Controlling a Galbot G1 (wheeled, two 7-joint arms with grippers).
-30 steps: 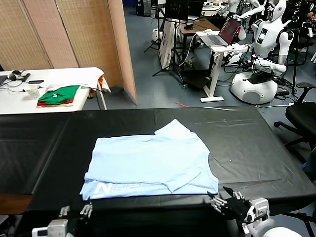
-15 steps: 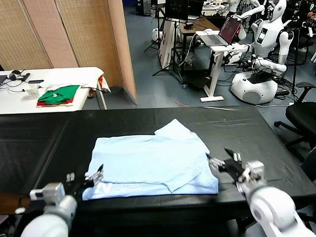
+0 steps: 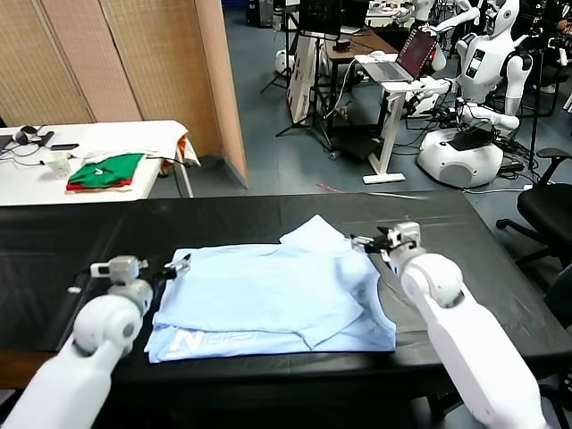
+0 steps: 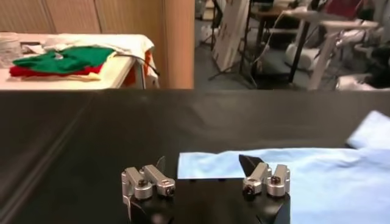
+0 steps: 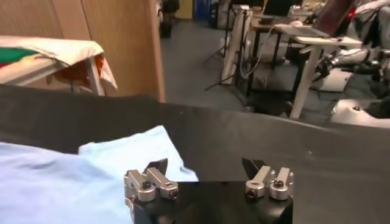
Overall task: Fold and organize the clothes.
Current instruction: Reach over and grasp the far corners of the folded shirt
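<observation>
My gripper will make the T-shirt's far edge [image 3: 234, 247] fold over toward the white lettering [image 3: 212, 340] when it lifts that edge and brings it nearer, because the lettering lies flat along the T-shirt's near edge.
The clothes, a pale light-blue T-shirt [image 3: 268, 295], lie partly folded on the black table [image 3: 223, 219], with white lettering [image 3: 214, 340] along the near edge and one sleeve [image 3: 313, 234] sticking out at the far side. My left gripper [image 3: 179, 265] hovers open at the shirt's far left corner. In the left wrist view that gripper [image 4: 204, 163] is empty, the blue cloth [image 4: 304, 176] just beyond it. My right gripper [image 3: 359, 241] is open at the far right edge, beside the sleeve. In the right wrist view it [image 5: 205, 164] holds nothing, and the sleeve [image 5: 131, 151] lies near one finger.
A white side table [image 3: 134, 134] at the back left carries folded green and red garments [image 3: 105, 172]. Behind it stand wooden partition panels [image 3: 152, 63]. A laptop desk [image 3: 393, 71], white robots [image 3: 474, 89] and an office chair [image 3: 550, 214] stand on the floor beyond.
Both arms have come up from the table's near edge to the shirt's far corners, left and right. Both grippers have stayed open.
</observation>
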